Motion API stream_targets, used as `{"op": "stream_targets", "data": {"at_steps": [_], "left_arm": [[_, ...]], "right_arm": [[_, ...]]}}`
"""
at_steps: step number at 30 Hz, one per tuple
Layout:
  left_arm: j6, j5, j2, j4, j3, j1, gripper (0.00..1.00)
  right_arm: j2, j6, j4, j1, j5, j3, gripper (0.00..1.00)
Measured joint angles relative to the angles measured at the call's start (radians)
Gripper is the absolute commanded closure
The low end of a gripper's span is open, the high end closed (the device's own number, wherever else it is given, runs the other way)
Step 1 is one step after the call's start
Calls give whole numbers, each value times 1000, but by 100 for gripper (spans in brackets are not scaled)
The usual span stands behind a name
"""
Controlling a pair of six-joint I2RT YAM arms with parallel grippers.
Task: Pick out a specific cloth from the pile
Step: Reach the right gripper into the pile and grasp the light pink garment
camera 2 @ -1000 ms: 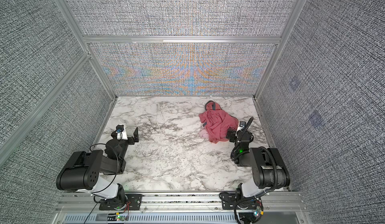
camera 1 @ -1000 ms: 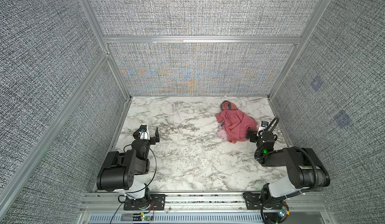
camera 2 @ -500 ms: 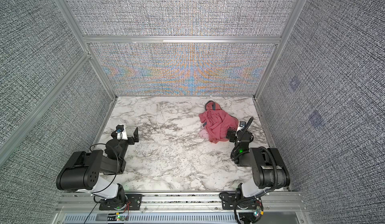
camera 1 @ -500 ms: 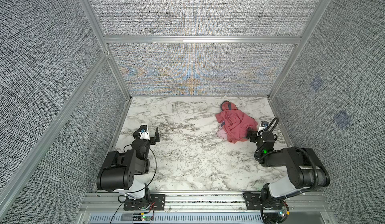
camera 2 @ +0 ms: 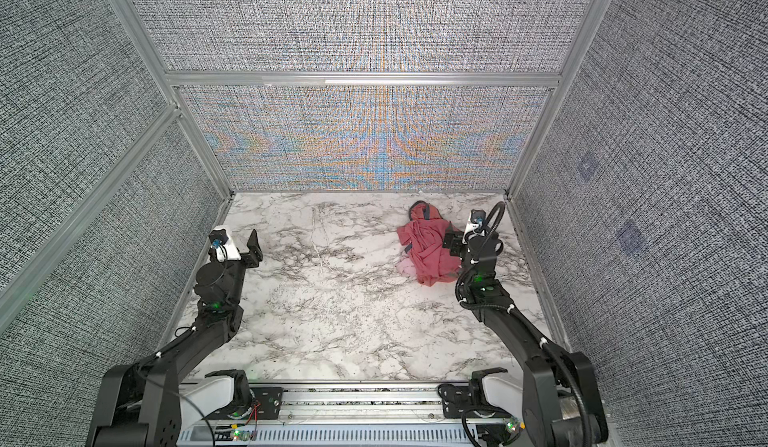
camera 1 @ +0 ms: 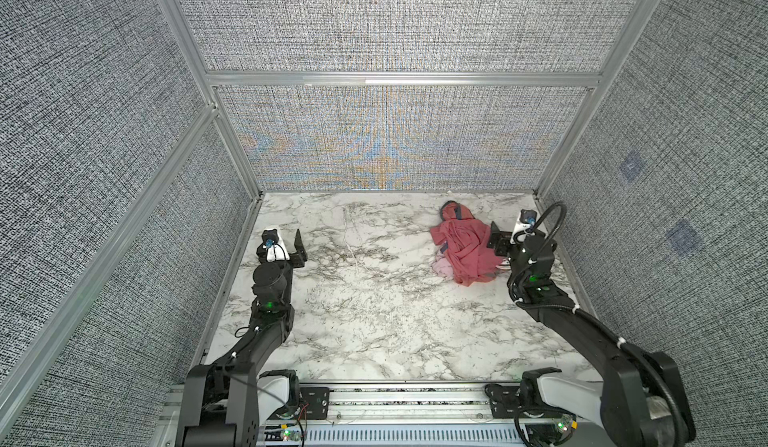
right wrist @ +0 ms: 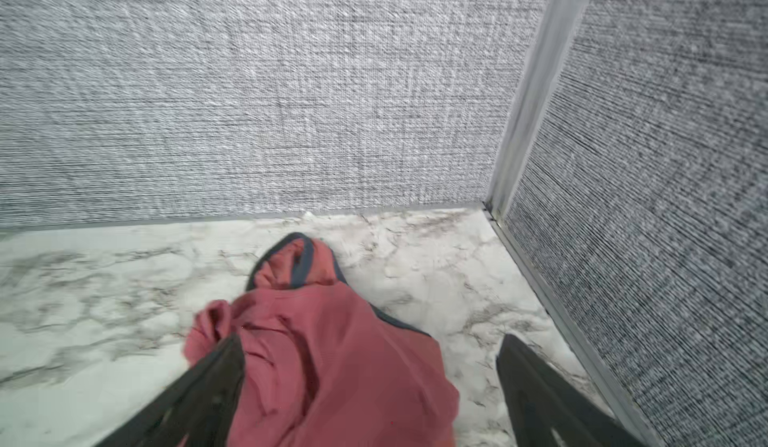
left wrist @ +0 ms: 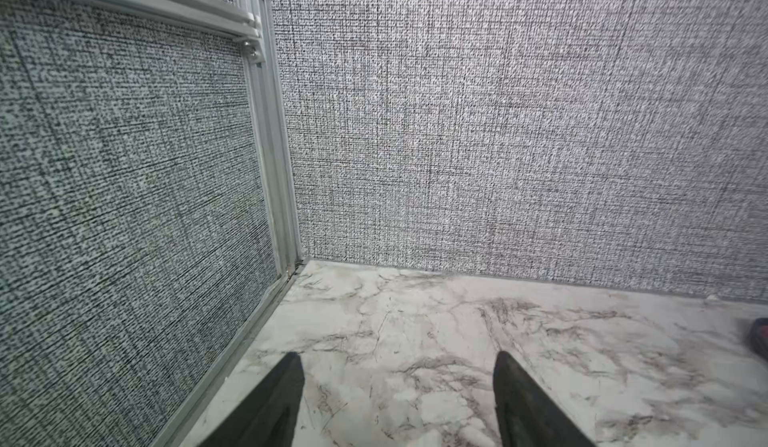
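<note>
My right gripper should pinch that near-edge patch [camera 1: 442, 267] of the pale pink cloth and pull the cloth out, because the red garment [camera 1: 468, 244] covers all the rest of it.
The pile [camera 1: 465, 253] [camera 2: 428, 253] lies at the back right of the marble table. On top is a coral-red garment [camera 1: 471, 243] [camera 2: 432, 243] [right wrist: 332, 366] with grey-blue trim. The pale pink cloth [camera 1: 441, 267] [camera 2: 406, 267] shows only as a small patch at the pile's near left edge. My right gripper [camera 1: 498, 242] [camera 2: 453, 243] [right wrist: 370, 341] is open and empty at the pile's right side, and the red garment lies beyond and below its fingers. My left gripper [camera 1: 293, 247] [camera 2: 250, 249] [left wrist: 397, 357] is open and empty over bare marble at the left.
Grey fabric walls with aluminium frame posts [camera 1: 249, 183] close in the table [camera 1: 374, 299] on three sides. The right wall's bottom rail [right wrist: 582, 332] runs close beside my right gripper. The left wall's rail [left wrist: 249, 332] runs beside my left gripper.
Both arms have stretched out from their folded poses. The right gripper has moved away from me and up, clear of the pile. The left gripper has moved a little farther back. The pile looks unchanged.
</note>
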Motion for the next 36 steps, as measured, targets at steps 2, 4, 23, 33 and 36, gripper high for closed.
{"op": "stream_targets", "data": {"at_steps": [2,4,23,33,36], "left_arm": [[-27,-17,-4,-89,61,-26,26],[-65,-17,-3,-185,115,-47,27],[-210,10,9,-472,195,-79,26],[-214,10,19,-480,201,-79,26],[-214,10,15,-481,203,-79,26]], "right_arm": [[7,12,-103,83,24,61,16],[48,37,-215,179,54,127,21],[528,330,-631,388,37,385,52],[652,397,-682,378,68,459,57],[678,407,-681,370,80,463,58]]}}
